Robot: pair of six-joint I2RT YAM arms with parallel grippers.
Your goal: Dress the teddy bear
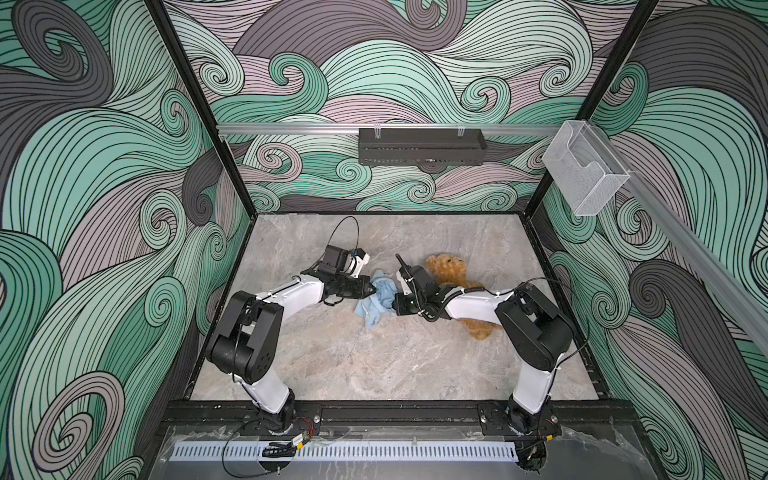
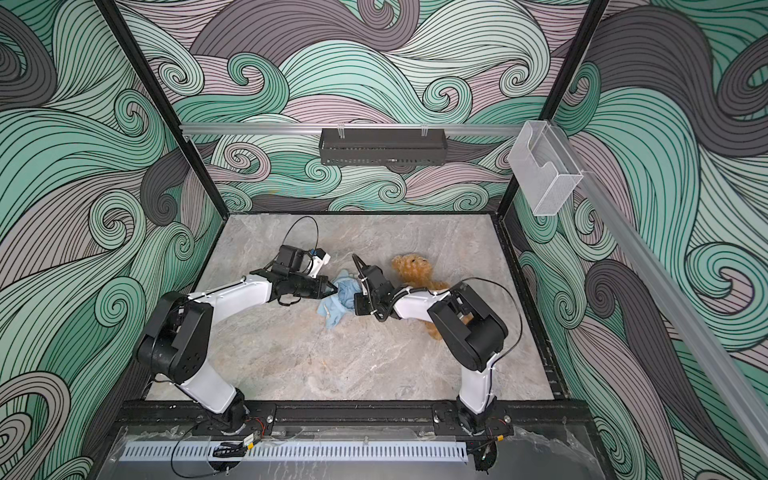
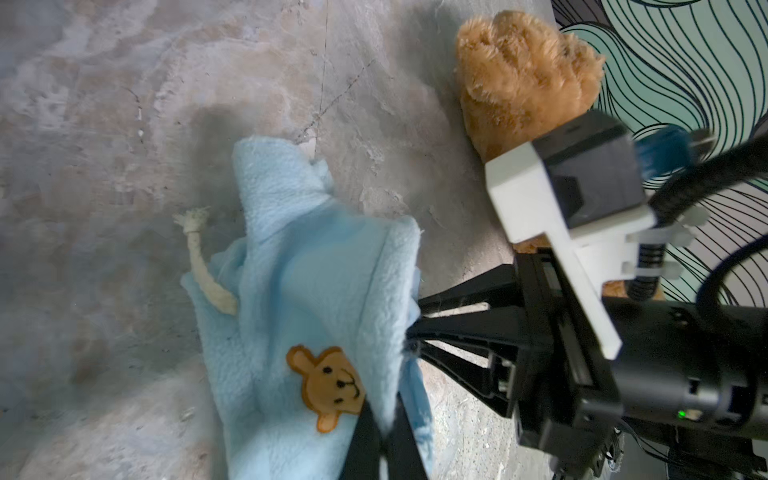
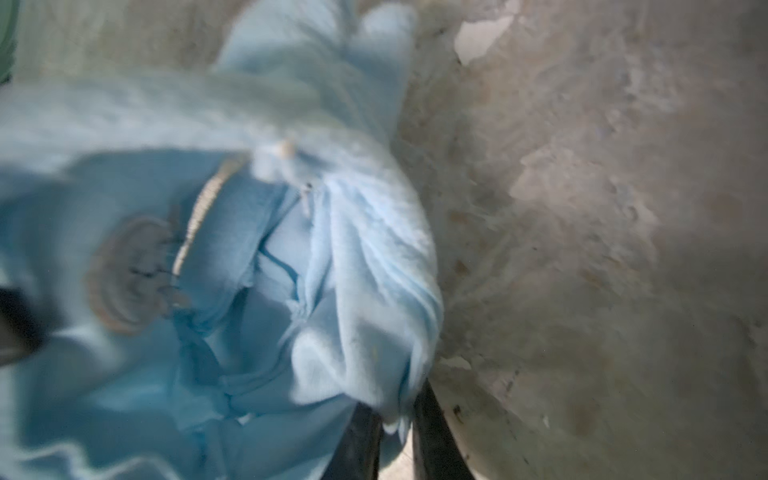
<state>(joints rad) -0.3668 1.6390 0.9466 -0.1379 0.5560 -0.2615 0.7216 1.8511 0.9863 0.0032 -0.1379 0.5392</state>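
Note:
I should have my right gripper release the garment's open hem [image 2: 348,289] both grippers hold away from the teddy bear, and bring the bear's head [image 2: 411,265] to the garment's opening.
The teddy bear [image 1: 446,268] [image 2: 411,266] lies on its back right of the table's middle, its body partly hidden under my right arm; its shaggy golden fur [image 3: 523,75] shows in the left wrist view. A light-blue hooded garment [image 1: 376,301] [image 2: 338,299] with a bear patch [image 3: 330,384] sits bunched between both grippers, left of the bear. My left gripper [image 1: 371,291] [image 3: 384,430] is shut on one edge of it. From the opposite side, my right gripper [image 1: 394,305] [image 4: 397,419] is closed on a fold of the same cloth [image 4: 365,291].
A cream drawstring [image 3: 203,257] hangs from the garment. The marble tabletop [image 1: 353,365] is walled in on three sides. A black perforated tray [image 1: 419,145] hangs on the back rail. On the right rail is a silver wire-mesh holder [image 1: 582,174].

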